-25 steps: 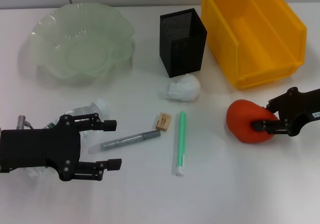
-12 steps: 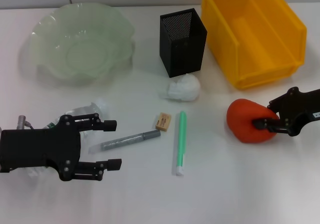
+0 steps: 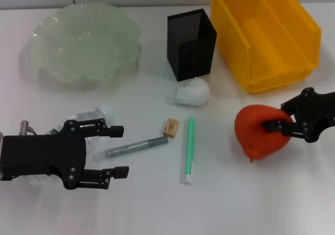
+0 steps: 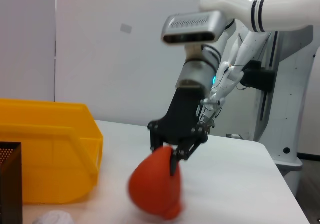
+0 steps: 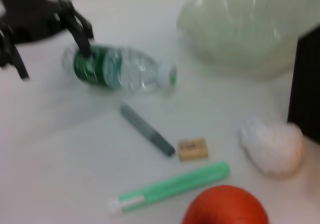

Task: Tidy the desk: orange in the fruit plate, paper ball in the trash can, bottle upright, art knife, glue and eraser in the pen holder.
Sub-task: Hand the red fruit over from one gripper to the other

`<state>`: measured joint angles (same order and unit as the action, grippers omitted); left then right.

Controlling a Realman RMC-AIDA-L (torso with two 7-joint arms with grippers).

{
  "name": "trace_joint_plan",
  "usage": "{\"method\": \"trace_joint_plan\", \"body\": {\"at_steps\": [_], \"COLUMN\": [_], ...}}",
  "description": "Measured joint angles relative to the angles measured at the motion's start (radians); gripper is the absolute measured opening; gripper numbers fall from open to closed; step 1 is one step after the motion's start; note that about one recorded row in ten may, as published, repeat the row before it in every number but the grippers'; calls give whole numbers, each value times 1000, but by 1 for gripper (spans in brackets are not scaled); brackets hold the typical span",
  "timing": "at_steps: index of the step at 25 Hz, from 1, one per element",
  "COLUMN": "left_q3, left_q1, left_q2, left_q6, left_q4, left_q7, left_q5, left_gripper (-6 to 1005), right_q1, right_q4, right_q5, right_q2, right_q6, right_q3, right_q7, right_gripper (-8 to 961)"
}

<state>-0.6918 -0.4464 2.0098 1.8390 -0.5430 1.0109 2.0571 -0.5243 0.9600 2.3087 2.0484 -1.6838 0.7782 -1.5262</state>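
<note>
The red fruit is in my right gripper on the other side of the table from the fruit plate (image 3: 86, 44), so next I hand the red fruit over to my open left gripper halfway first.
My right gripper (image 3: 275, 126) is shut on the red-orange fruit (image 3: 256, 133) at the right of the table; the left wrist view shows that gripper (image 4: 175, 151) pinching the fruit (image 4: 155, 189) from above. The bottle (image 3: 94, 114) lies on its side at the left, and my left gripper (image 3: 116, 151) stands open beside it. On the table between the arms lie the grey art knife (image 3: 136, 147), the tan eraser (image 3: 170, 127), the green glue (image 3: 188, 148) and the paper ball (image 3: 192, 92). The pen holder (image 3: 191, 44), trash can (image 3: 264, 33) and fruit plate (image 3: 86, 41) stand along the back.
The white table top (image 3: 235, 203) shows bare along its front edge. The trash can stands just behind the fruit, and the pen holder directly behind the paper ball. The right wrist view shows the bottle (image 5: 117, 74) with its cap toward the fruit plate (image 5: 240, 29).
The right gripper has shifted the fruit slightly left and tipped it, so it looks larger and its knob points down. The left arm has barely moved.
</note>
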Motion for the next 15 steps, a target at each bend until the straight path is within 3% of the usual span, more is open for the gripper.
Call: {"method": "trace_joint_plan", "body": {"at_steps": [7, 15], "left_q3": [7, 9], "left_q1": [-4, -22], "left_q2": [13, 40], "left_q6": [-3, -37], "left_q4": [0, 7], "left_q7": [0, 2], "left_q5": [-1, -9], "left_gripper": [728, 724], "right_q1": [73, 112], "right_q4": [28, -98], "right_q5": [-204, -347], "right_q2": [-9, -3], "right_q6": [-79, -136], "right_q3": [-29, -110], "right_q7": [88, 273], "right_gripper": [124, 45]}}
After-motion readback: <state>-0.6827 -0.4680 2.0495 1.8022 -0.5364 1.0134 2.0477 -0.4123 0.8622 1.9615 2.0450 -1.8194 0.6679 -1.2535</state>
